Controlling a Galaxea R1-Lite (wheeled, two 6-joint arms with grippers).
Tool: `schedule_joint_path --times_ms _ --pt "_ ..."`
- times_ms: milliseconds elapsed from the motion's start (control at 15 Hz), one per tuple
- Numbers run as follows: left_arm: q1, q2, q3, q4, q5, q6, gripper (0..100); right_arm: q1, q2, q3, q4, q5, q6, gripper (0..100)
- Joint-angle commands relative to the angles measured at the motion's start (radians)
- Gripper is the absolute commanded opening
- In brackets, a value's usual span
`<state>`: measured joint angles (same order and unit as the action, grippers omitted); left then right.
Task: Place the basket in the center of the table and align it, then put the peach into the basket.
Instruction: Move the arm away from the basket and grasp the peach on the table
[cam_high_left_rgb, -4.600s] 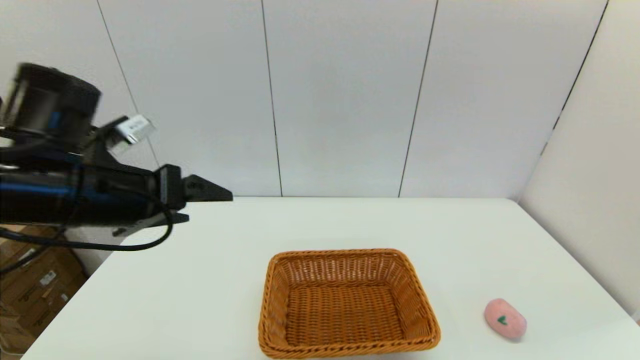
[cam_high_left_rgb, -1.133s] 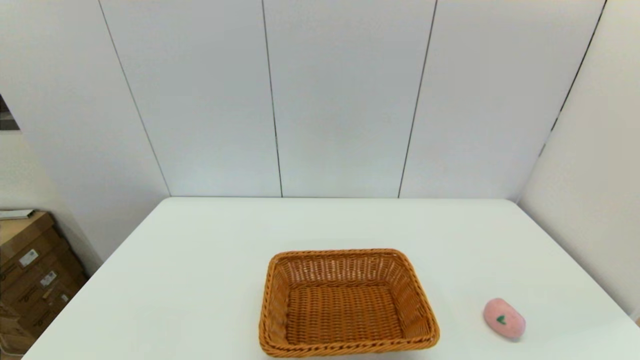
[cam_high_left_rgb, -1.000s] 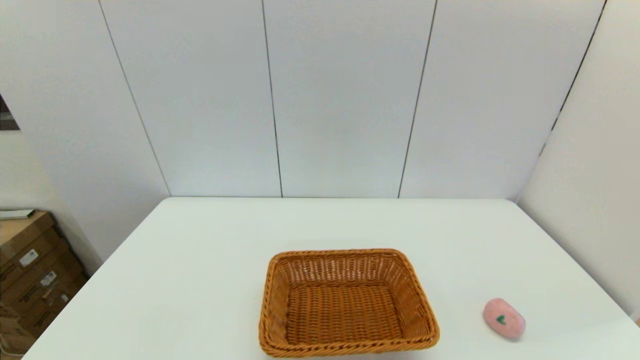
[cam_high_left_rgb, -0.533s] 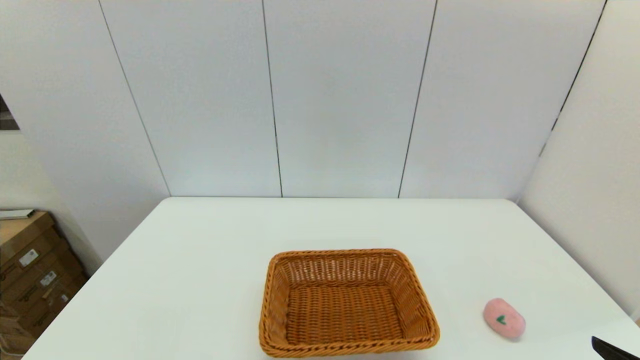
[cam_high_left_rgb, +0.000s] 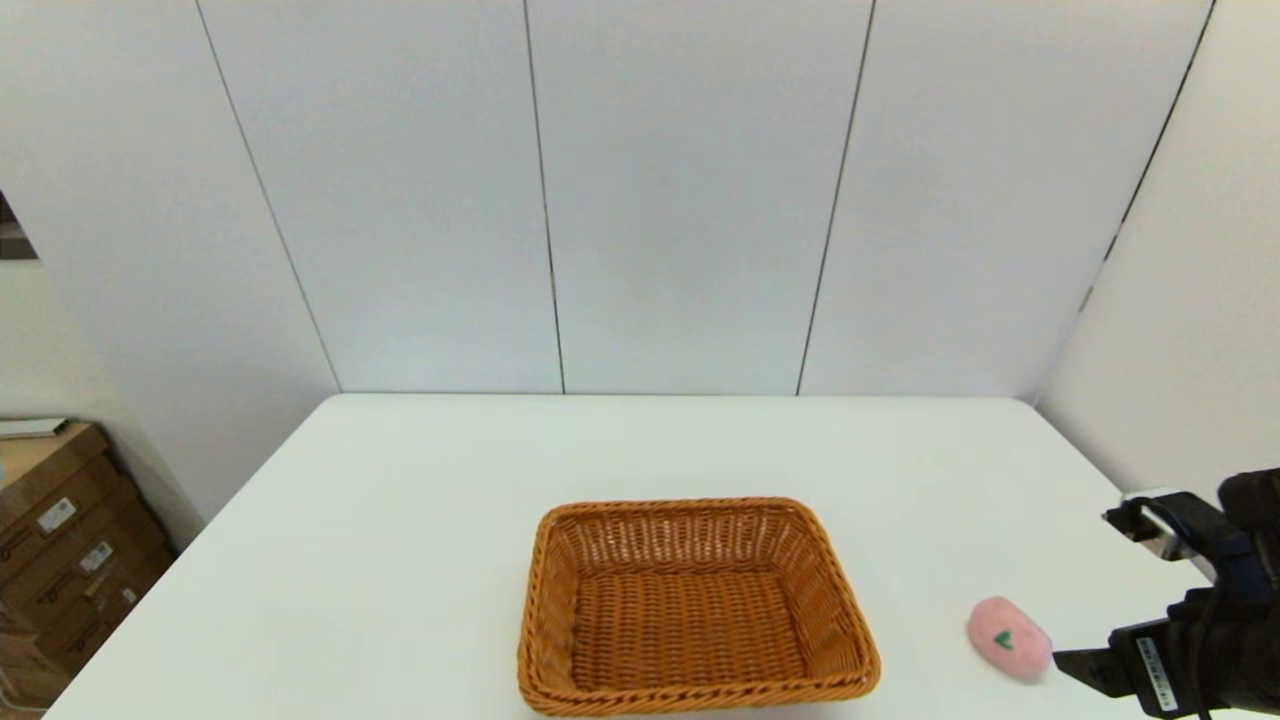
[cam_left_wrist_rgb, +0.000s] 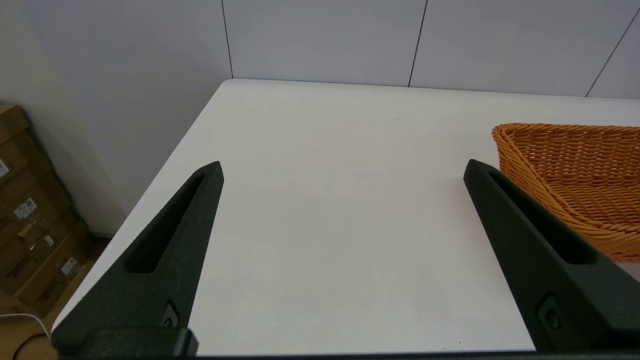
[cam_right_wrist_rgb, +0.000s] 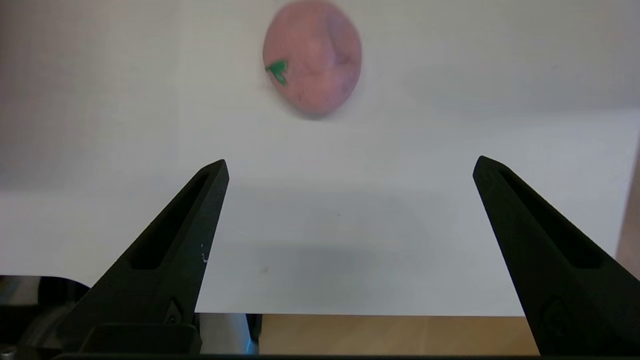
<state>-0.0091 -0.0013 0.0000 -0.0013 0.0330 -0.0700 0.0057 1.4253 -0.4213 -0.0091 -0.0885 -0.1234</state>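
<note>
My gripper is to lift the peach (cam_high_left_rgb: 1009, 638), whose skin shows a dent and crease (cam_right_wrist_rgb: 337, 47). The peach will squash thin and bulge past the fingers when I lift it.
The orange-brown wicker basket (cam_high_left_rgb: 695, 605) sits empty near the front middle of the white table (cam_high_left_rgb: 420, 520). The pale pink peach (cam_high_left_rgb: 1008, 638) lies on the table to the basket's right, near the front right edge. My right gripper (cam_high_left_rgb: 1068, 662) has come in from the lower right and its tip is just right of the peach. In the right wrist view the right gripper (cam_right_wrist_rgb: 350, 167) is open, and the peach (cam_right_wrist_rgb: 312, 57) lies ahead of the fingertips, not between them. In the left wrist view the left gripper (cam_left_wrist_rgb: 342, 170) is open over bare table, with the basket (cam_left_wrist_rgb: 570, 175) beside it.
Cardboard boxes (cam_high_left_rgb: 60, 540) stand on the floor past the table's left edge. White wall panels close off the back and the right side. The table's front right edge runs just under my right gripper.
My left arm has withdrawn from the head view. My right arm has entered from the lower right and moved up beside the peach. Basket and peach have not moved.
</note>
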Motion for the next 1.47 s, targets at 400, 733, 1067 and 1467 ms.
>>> schedule_joint_path --times_ms 400,733,1067,1467 --pt "0.000 0.000 0.000 0.000 0.001 -0.005 100 0.019 0.397 -0.047 -0.184 0.000 0.008 100" --pt "0.000 0.000 0.000 0.000 0.001 -0.005 100 0.028 0.443 -0.042 -0.245 0.000 0.025 100" --pt "0.000 0.000 0.000 0.000 0.001 -0.007 100 0.042 0.461 -0.044 -0.278 0.001 0.041 100" --pt "0.000 0.000 0.000 0.000 0.001 -0.007 100 0.056 0.475 -0.039 -0.310 0.001 0.062 0"
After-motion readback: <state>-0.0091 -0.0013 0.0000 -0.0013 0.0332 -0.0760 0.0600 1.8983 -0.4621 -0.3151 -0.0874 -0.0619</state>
